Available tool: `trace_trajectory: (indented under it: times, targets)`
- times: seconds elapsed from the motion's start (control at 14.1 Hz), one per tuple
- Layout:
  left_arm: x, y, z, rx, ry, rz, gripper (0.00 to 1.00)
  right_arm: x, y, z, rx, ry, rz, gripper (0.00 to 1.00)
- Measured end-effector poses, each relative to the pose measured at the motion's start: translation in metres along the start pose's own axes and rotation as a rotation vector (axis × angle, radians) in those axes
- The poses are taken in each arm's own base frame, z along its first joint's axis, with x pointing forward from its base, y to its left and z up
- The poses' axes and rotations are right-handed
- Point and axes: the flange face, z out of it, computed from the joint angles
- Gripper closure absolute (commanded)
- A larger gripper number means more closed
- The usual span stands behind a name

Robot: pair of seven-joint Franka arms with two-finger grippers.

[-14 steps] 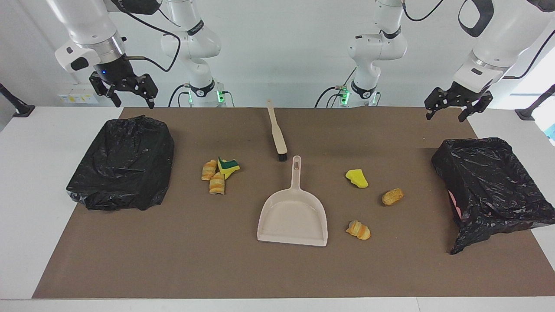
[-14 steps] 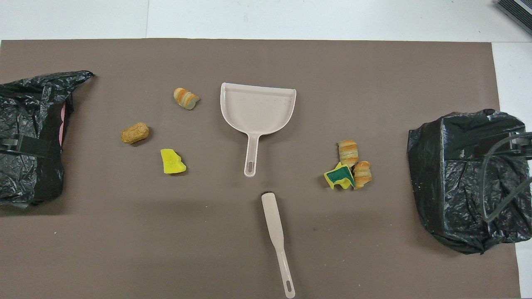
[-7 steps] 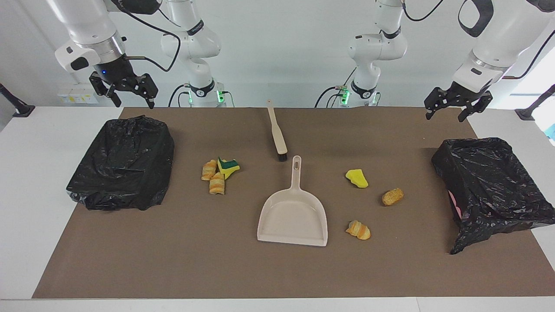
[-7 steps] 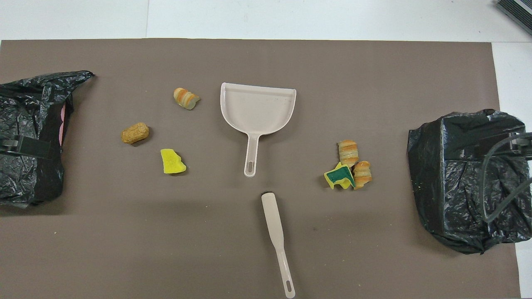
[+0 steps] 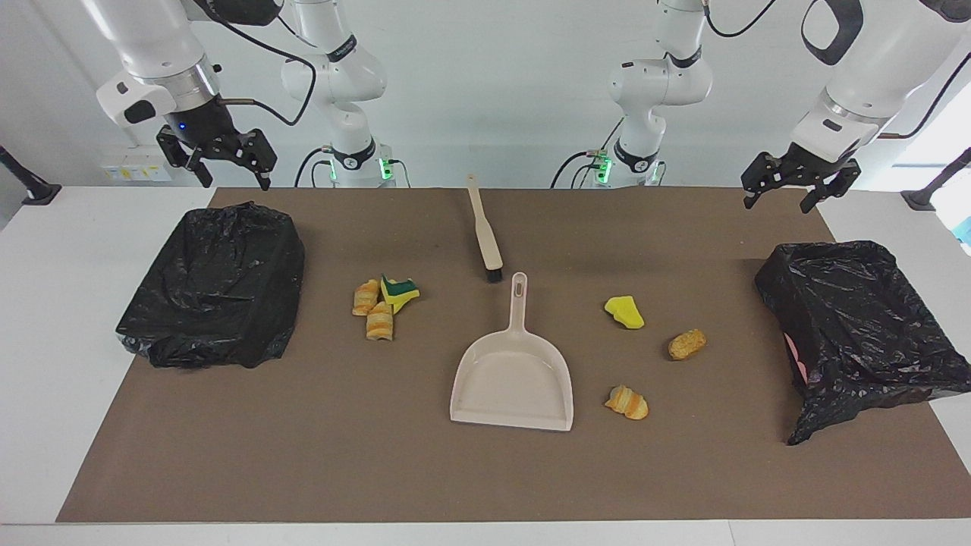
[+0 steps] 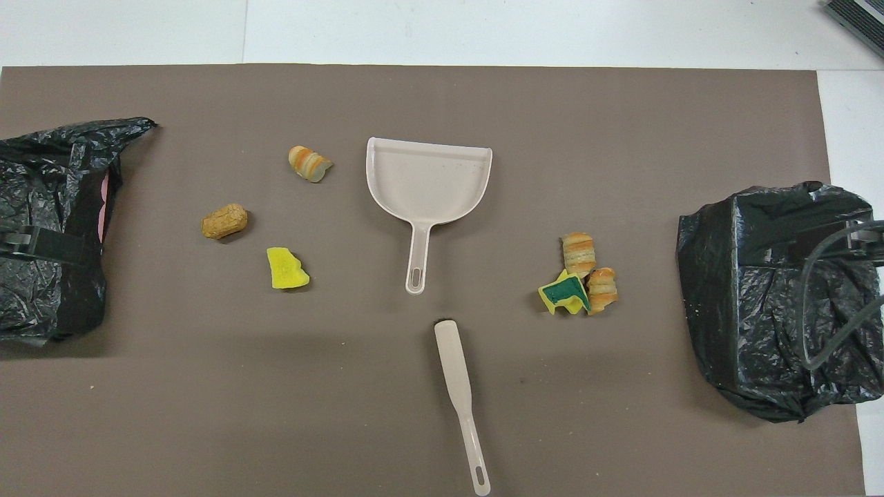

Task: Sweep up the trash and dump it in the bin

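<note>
The beige dustpan [image 6: 428, 181] has a raised rim [image 6: 385, 208] that curves around it toward its handle, so I expect it to hold the swept trash in when I carry it.
Trash lies in two groups on the brown mat. Two striped lumps [image 5: 378, 320] and a yellow-green sponge [image 5: 400, 291] lie toward the right arm's end. A yellow sponge [image 5: 624, 312], a tan lump [image 5: 686, 343] and a striped lump [image 5: 627, 402] lie toward the left arm's end. Black-bagged bins stand at the right arm's end [image 5: 216, 284] and the left arm's end [image 5: 857, 318]. My right gripper [image 5: 234, 179] hangs open and empty over its bin. My left gripper [image 5: 776, 203] hangs open and empty over its bin.
A beige dustpan [image 5: 514, 379] lies mid-mat with its handle pointing toward the robots. The beige brush [image 5: 485, 235] lies nearer the robots, with its black bristles close to that handle. In the overhead view, the brush [image 6: 459, 386] and dustpan [image 6: 428, 179] lie apart.
Both raised grippers have drifted very slightly. Nothing on the mat has moved.
</note>
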Motion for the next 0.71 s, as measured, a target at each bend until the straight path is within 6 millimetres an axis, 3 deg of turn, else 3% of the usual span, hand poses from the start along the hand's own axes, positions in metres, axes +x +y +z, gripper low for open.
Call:
trace_trajectory:
  times: [0.57,0.71]
  targets:
    - [0.0,0.001,0.003,-0.001,-0.009,0.002,0.0,0.0,0.0,0.0,0.0,-0.001,0.0,0.0]
    - [0.002,0.011,0.006,-0.003,-0.016,0.016,0.0,0.0,0.0,0.0,0.0,-0.001,0.0,0.0]
